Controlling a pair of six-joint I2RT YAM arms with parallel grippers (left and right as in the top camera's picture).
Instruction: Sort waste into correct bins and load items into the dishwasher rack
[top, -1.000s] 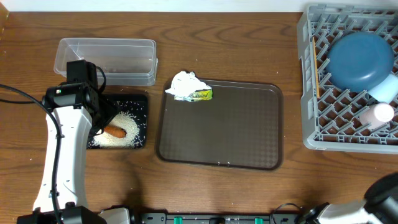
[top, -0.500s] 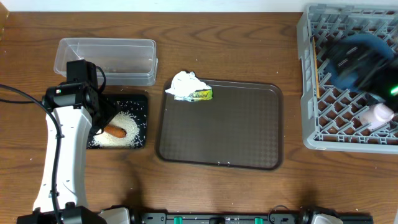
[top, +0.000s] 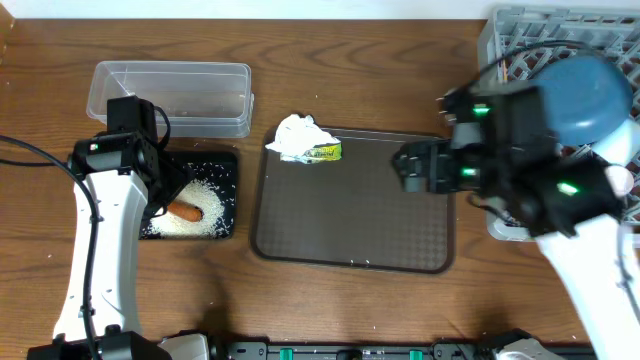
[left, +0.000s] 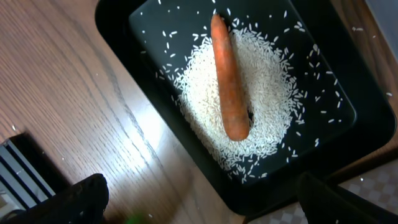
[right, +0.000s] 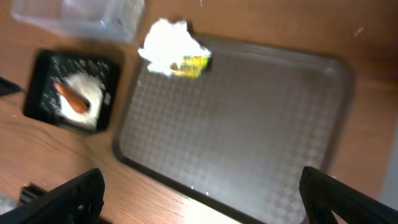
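My right gripper should draw back over the grey rack (top: 522, 62), and my left gripper should pick up the tissue and wrapper (top: 307, 143), since they lie near that gripper.
The carrot (left: 229, 81) lies on the rice heap (left: 273, 112) in the black tray (top: 222, 165). My left gripper (left: 199, 199) is open and empty, hovering over that tray's near edge. The clear tub (top: 170, 95) stands behind it. The tissue (top: 298, 135) and the yellow-green wrapper (top: 324, 152) lie at the brown tray's back left corner; both also show in the right wrist view, tissue (right: 168, 45) and wrapper (right: 191, 63). My right gripper (top: 412, 165) is open and empty above the brown tray's right side. The teal bowl (top: 590, 95), light-blue bowl (top: 622, 145) and white cup (top: 622, 182) sit in the grey rack (top: 500, 35). The chopsticks are hidden.
The brown serving tray (top: 340, 220) fills the table's middle. My right arm (top: 560, 200), blurred, covers the rack's left part. My left arm (top: 100, 250) stretches along the left side.
My right arm has swung in over the rack and on to the left, and its gripper is now above the brown tray's right side. My left arm has not moved.
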